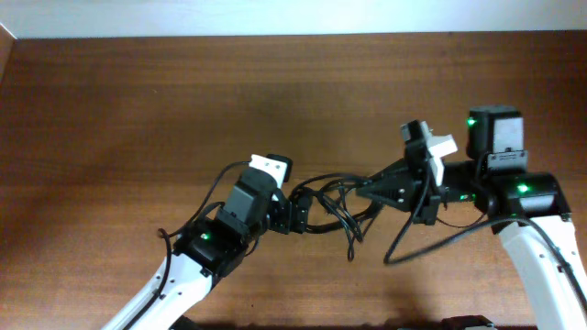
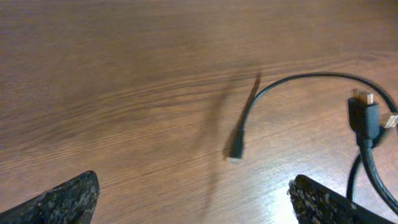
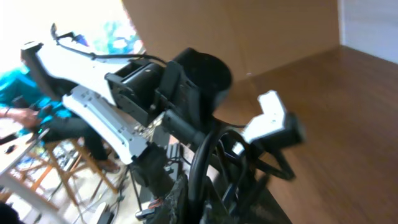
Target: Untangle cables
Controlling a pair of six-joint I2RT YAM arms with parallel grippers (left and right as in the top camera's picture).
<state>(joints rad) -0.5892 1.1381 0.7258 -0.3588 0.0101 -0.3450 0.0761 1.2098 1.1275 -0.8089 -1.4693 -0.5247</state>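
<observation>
My left gripper should swing back over the looped cables (image 1: 345, 216) and grip one, since the larger plug (image 2: 364, 117) and its cord are outside my left gripper's open fingers.
The cables (image 1: 332, 203) are thin black cords looped together above the wooden table between my two grippers. My right gripper (image 1: 369, 191) is shut on a bundle of them; in the right wrist view a black loop (image 3: 200, 163) rises from between its fingers (image 3: 221, 208). My left gripper (image 1: 299, 213) is at the left end of the tangle, open and empty. In the left wrist view its fingers (image 2: 193, 199) are far apart over bare wood. Beyond them are a cord with a small plug (image 2: 236, 151) and a larger silver-tipped plug (image 2: 364, 114).
The wooden table (image 1: 138, 101) reaches to a white wall at the back. A thicker black wire (image 1: 431, 243) loops from the right arm to its gripper. The left arm (image 3: 112, 93) reaches in from the left of the right wrist view, with a person in teal beyond it.
</observation>
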